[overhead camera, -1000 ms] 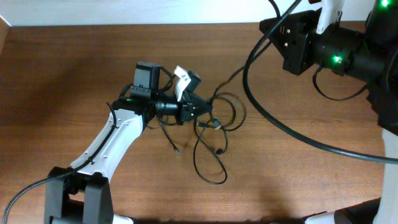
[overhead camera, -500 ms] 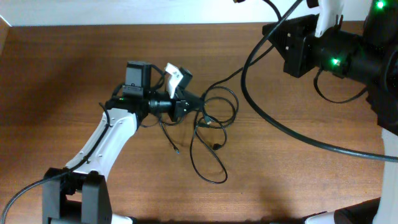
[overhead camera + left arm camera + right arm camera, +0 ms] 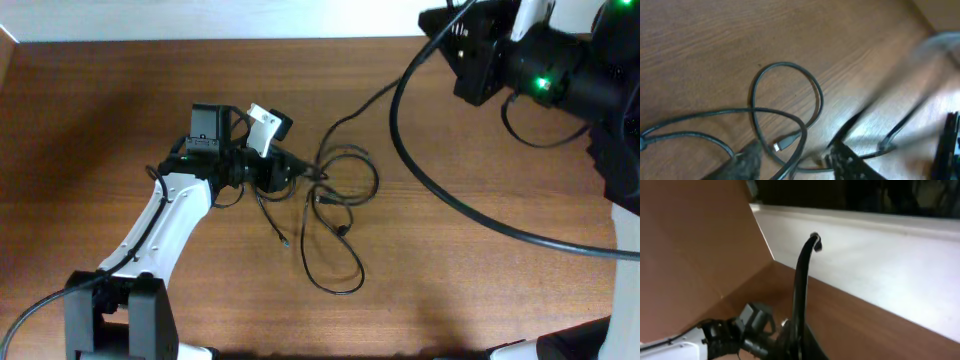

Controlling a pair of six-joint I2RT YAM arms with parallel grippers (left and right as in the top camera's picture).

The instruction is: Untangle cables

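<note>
My left gripper should go to where the cord in my raised right gripper runs down into the tangle (image 3: pixel 319 164), take the cord there (image 3: pixel 331 131) and lift while my right gripper opens.
The cables (image 3: pixel 340 185) are thin black cords tangled mid-table, with one long loop (image 3: pixel 330 265) trailing toward the front. My left gripper (image 3: pixel 290 172) is at the tangle's left edge. In the left wrist view its fingers (image 3: pixel 797 162) are apart with several cords and a silvery plug (image 3: pixel 784 144) between them. A round loop (image 3: pixel 787 95) lies beyond. My right gripper (image 3: pixel 462 50) is raised at the back right. One cord (image 3: pixel 365 110) runs from the tangle up to it. In the right wrist view that cord (image 3: pixel 801 280) stands up through the jaws (image 3: pixel 800 347).
Thick black robot cables (image 3: pixel 450 205) arc across the right side of the table. The left arm (image 3: pixel 165 225) lies over the left-centre. A pale wall edge (image 3: pixel 200 18) borders the back, and a brown panel (image 3: pixel 690 245) shows at the left in the right wrist view.
My left gripper has moved left and the tangle has shifted left with it. The right gripper has moved a little up and away, and the cord to it is straighter.
</note>
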